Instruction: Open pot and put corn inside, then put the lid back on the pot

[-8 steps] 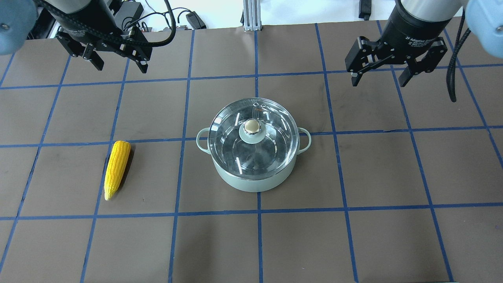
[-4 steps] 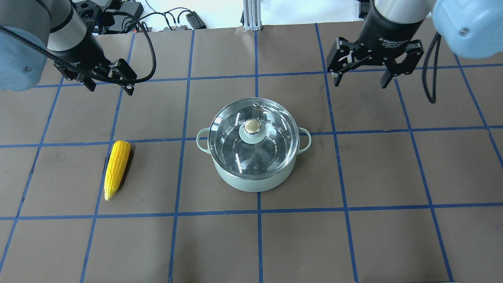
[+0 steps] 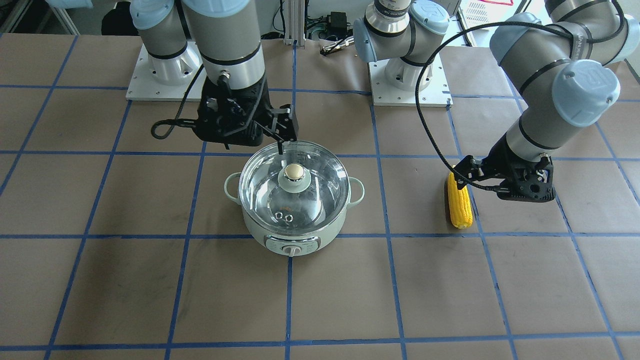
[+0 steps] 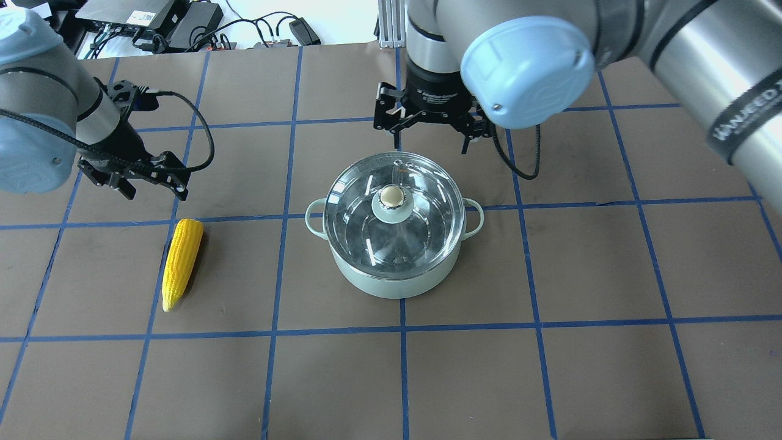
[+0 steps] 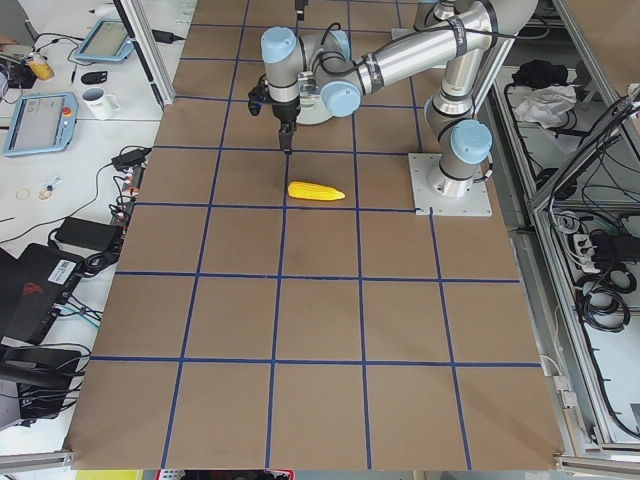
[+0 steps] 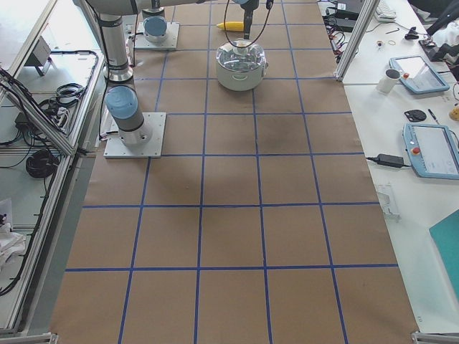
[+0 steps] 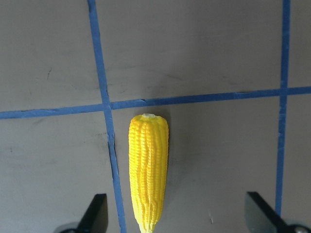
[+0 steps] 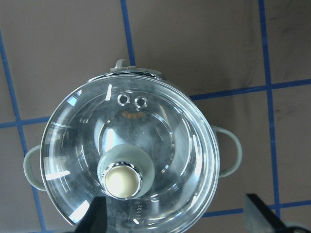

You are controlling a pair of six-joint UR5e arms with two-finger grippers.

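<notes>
The corn (image 3: 459, 203) looks shorter than the pot's opening (image 3: 294, 191) is wide, so I expect the corn to lie whole below the pot's rim when I lower it in.
The mint-green pot (image 4: 394, 278) stands mid-table with the glass lid (image 4: 421, 229) on it, its beige knob (image 4: 391, 196) at the centre. The yellow corn (image 4: 181, 263) lies on the table far to the pot's left. My left gripper (image 4: 154, 190) is open and empty, just behind the corn's blunt end. The left wrist view shows the corn (image 7: 148, 170) between the spread fingertips (image 7: 95, 213). My right gripper (image 4: 431, 143) is open and empty above the pot's back rim. The right wrist view shows the lid (image 8: 160, 141) below it.
The table is brown paper with a blue tape grid (image 4: 400, 324). The pot's control dial (image 3: 292, 248) faces away from the robot. Cables and power boxes (image 4: 183, 18) lie beyond the table's back edge. The arm bases (image 3: 410, 85) stand on plates there.
My right gripper has swung left, from the back right to just behind the pot. My left gripper has come forward and down towards the corn. Pot, lid and corn have not moved.
</notes>
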